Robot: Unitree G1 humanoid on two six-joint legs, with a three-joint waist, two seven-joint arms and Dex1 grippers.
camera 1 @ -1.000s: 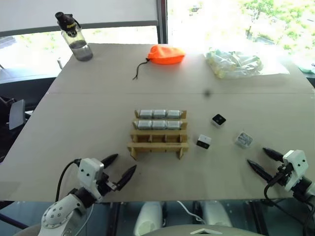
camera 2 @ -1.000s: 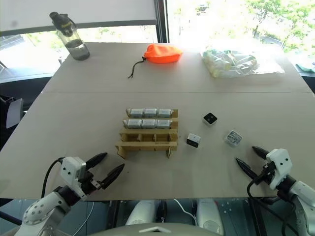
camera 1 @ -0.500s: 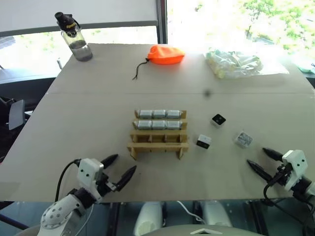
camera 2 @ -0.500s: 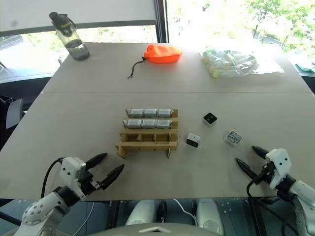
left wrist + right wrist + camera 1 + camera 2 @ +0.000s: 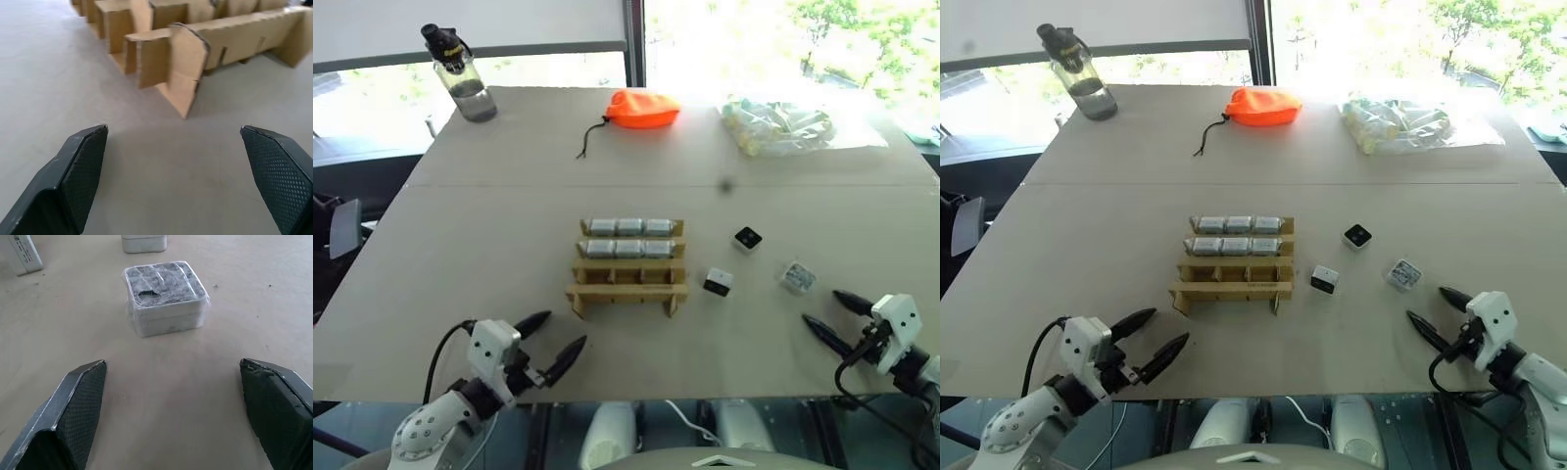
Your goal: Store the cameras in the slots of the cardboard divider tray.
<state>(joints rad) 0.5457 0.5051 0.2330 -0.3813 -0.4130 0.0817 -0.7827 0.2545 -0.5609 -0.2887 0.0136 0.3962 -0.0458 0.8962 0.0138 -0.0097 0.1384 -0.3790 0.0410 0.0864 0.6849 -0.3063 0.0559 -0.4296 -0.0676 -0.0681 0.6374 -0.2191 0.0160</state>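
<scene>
I should keep moving forward until my right gripper's open fingers straddle its sides point(image 5: 168, 322), since the wrapped camera point(image 5: 798, 277) lies clear of its neighbours and lined up with them.
The cardboard divider tray point(image 5: 627, 289) stands mid-table; its two far rows each hold three silver-grey cameras point(image 5: 629, 227), its two near rows are bare. To its right three loose cameras lie on the table: one with a black face point(image 5: 748, 238), one white with a black side point(image 5: 718, 282), one wrapped in clear film point(image 5: 797, 277) point(image 5: 164, 296). My right gripper point(image 5: 837, 315) is open just short of the wrapped one, nothing between its fingers. My left gripper point(image 5: 551, 340) is open at the near left, facing the tray's corner point(image 5: 183, 63).
At the far edge stand a water bottle point(image 5: 462, 78), an orange drawstring pouch point(image 5: 644, 108) and a clear bag of pale items point(image 5: 781, 125). Bare tabletop point(image 5: 489, 245) lies left of the tray. The table's near edge runs just under both grippers.
</scene>
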